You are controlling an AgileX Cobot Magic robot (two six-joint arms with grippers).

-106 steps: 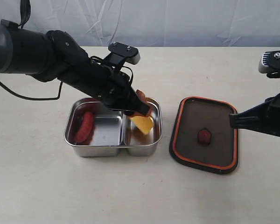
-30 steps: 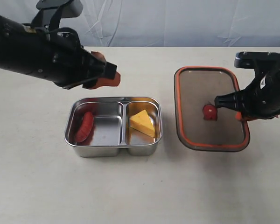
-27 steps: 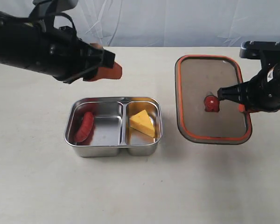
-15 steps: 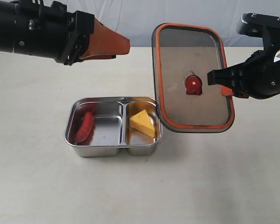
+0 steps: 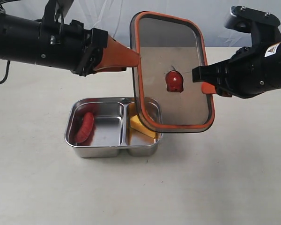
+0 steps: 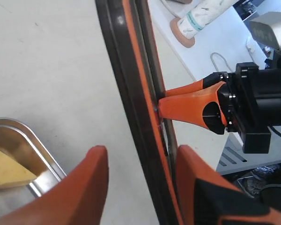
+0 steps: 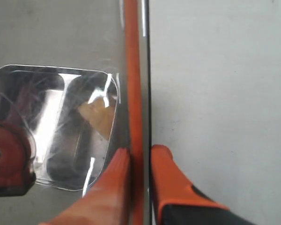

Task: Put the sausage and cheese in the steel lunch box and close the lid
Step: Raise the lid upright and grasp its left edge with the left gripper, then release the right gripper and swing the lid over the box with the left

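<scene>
Next, my left gripper takes over at the opposite rim of the lid and puts the lid down flat on the box, because the lid hangs upright from my right gripper.
The steel lunch box rests on the table, the sausage in its left compartment and the cheese in its right one, partly behind the lid. The lid hangs tilted in the air above the box's right end, red valve tab facing the camera. My right gripper is shut on the lid's right rim. My left gripper is open, its fingers astride the lid's left edge; a wide gap shows beside one finger.
The beige table stretches around the box, with a white backdrop behind. Beyond the table's edge, the left wrist view shows a white roll and some equipment.
My right gripper has carried the lid up off the table and leftward over the box's right end. My left gripper has risen to the lid's left edge.
</scene>
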